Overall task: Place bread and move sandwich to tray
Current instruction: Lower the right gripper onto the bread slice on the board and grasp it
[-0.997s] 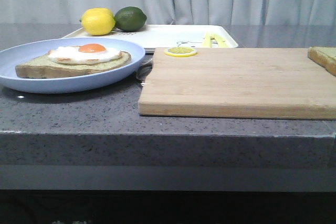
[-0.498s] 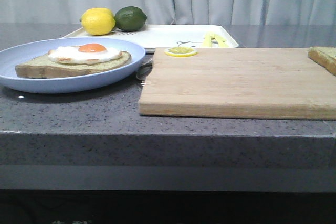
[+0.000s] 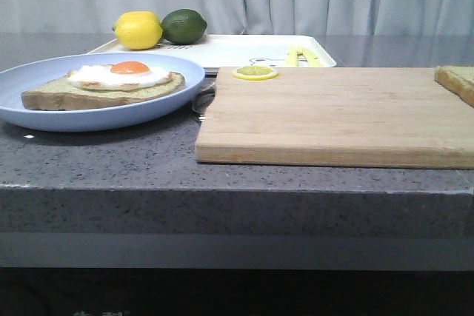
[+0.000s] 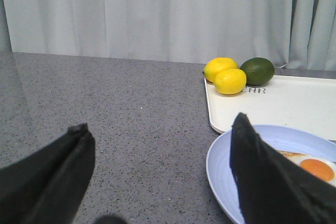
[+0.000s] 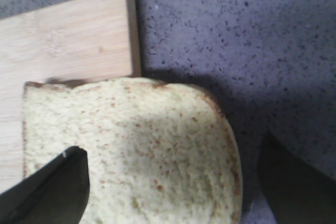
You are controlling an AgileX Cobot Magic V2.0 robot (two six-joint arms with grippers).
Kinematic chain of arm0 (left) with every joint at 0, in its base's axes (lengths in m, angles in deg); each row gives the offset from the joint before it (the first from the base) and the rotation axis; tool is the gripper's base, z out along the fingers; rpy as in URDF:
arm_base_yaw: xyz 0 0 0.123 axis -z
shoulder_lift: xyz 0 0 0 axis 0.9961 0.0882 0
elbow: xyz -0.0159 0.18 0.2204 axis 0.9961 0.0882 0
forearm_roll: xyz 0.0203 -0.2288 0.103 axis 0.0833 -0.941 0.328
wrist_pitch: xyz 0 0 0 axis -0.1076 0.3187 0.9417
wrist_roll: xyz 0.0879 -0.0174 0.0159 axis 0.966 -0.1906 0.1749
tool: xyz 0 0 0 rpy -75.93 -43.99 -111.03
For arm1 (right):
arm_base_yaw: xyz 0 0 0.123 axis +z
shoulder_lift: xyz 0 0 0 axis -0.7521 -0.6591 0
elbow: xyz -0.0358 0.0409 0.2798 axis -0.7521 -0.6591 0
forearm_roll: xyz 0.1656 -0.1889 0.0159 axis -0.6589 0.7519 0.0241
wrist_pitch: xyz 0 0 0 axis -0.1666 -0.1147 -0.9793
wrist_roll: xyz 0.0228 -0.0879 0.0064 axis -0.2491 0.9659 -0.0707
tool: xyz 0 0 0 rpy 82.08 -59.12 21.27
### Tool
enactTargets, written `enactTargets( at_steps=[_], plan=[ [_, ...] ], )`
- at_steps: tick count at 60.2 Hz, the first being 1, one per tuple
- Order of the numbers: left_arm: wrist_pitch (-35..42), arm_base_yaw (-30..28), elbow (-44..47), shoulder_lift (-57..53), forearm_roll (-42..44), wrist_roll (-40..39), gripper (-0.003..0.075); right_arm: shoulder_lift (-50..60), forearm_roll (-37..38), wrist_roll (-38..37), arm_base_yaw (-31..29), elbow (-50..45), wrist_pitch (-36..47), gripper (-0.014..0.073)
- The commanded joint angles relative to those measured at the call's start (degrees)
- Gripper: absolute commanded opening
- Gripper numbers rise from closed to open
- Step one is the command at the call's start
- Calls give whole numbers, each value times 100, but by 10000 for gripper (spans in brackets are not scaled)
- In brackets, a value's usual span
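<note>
The bread (image 3: 458,83) will sit at a slant when I put it over the egg, because the fried egg's yolk (image 3: 129,67) sticks up above the slice beneath.
The bread (image 5: 131,145) is a thick pale slice with a brown crust. It lies on the corner of the wooden cutting board (image 5: 63,40) and overhangs its edge. In the front view the bread (image 3: 458,79) sits at the board's far right. My right gripper (image 5: 173,148) is open just above it, one finger over the slice and one over the counter. The sandwich (image 3: 96,94) is one slice topped with a fried egg (image 3: 122,74) on the pale-blue plate (image 3: 111,120). My left gripper (image 4: 160,124) is open and empty beside the plate (image 4: 226,166). The white tray (image 3: 237,49) stands behind.
A lemon (image 3: 138,29) and a lime (image 3: 184,26) sit on the tray's far left; the left wrist view shows two lemons. A yellow utensil (image 3: 300,55) lies on the tray. A lemon slice (image 3: 255,72) rests on the cutting board (image 3: 333,116). Neither arm shows in the front view.
</note>
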Motion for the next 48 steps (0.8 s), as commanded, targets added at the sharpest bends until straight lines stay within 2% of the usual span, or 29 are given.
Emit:
enactTargets(
  at_steps=[1,24,29,32,44,48],
  plan=[
    [515,-7,-176,55,0,-41,533,8,-230,170,-43,214,85,652],
    [515,-7,-176,55,0,-41,533,-252,-242,170,17,299,-114,650],
    [515,-7,-176,55,0,-41,533,-252,-242,170,17,299,-175,617],
    [515,-7,-176,55,0,-41,533,-252,-242,170,17,299,-201,552],
    [515,-7,-176,55,0,-41,533,-252,-242,170,17,299,-215,146],
    [505,-7,-176,55,0,-41,533,-252,-242,170,17,299,-214,50]
  ],
)
